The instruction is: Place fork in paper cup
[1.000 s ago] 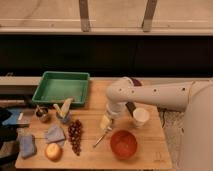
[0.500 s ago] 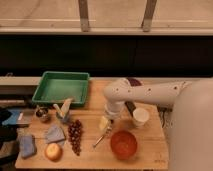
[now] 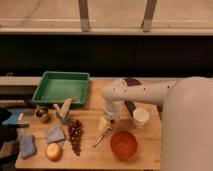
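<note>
I expect the slim silvery fork (image 3: 102, 136) to hang at a slant, loose end down, when I lift, because the fork's long lower end (image 3: 97, 145) sticks out well past my gripper.
The slim silvery fork (image 3: 99, 140) lies slanted on the wooden table (image 3: 90, 157), just left of the orange bowl (image 3: 123, 144). My gripper (image 3: 104, 125) points down right above the fork's upper end, open, with nothing in it. The white paper cup (image 3: 141, 117) stands upright to the right of the gripper and behind the orange bowl, empty as far as I can see. The white arm (image 3: 135, 92) reaches in from the right.
A green tray (image 3: 62, 87) sits at the back left. Grapes (image 3: 75, 135), an apple (image 3: 53, 151), blue cloths (image 3: 54, 134), a small metal cup (image 3: 42, 114) and a holder (image 3: 64, 111) fill the left side. A dark utensil (image 3: 131, 108) and purple bowl (image 3: 132, 81) lie behind the arm.
The arm has edged slightly left and down over the fork. The fork, cup and bowls have stayed where they were.
</note>
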`<state>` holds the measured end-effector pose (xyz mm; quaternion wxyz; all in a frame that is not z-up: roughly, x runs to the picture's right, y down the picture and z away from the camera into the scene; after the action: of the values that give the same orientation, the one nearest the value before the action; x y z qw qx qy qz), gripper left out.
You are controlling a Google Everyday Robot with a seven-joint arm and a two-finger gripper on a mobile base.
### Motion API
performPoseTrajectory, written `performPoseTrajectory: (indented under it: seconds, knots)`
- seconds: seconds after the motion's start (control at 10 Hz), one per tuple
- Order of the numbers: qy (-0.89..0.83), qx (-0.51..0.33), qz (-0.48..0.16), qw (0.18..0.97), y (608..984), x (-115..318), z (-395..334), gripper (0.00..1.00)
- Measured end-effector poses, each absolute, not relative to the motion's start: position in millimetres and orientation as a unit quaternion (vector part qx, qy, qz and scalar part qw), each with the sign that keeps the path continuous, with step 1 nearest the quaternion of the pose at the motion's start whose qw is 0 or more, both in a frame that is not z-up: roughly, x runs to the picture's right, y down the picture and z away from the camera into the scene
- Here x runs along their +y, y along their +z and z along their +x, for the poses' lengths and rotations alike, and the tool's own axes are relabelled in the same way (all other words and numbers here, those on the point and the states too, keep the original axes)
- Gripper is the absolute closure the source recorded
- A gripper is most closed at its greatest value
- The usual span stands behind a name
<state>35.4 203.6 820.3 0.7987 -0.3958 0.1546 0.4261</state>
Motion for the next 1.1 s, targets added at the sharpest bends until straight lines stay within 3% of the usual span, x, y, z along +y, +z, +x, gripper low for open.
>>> performPoseTrajectory:
  seconds: [0.9,1.1]
  knots:
    - [0.427,0.176,-0.408,0.788,832.6,222.8,36.0,0.22]
    - [0.426,0.177,-0.405,0.789,833.3,222.6,35.9,0.38]
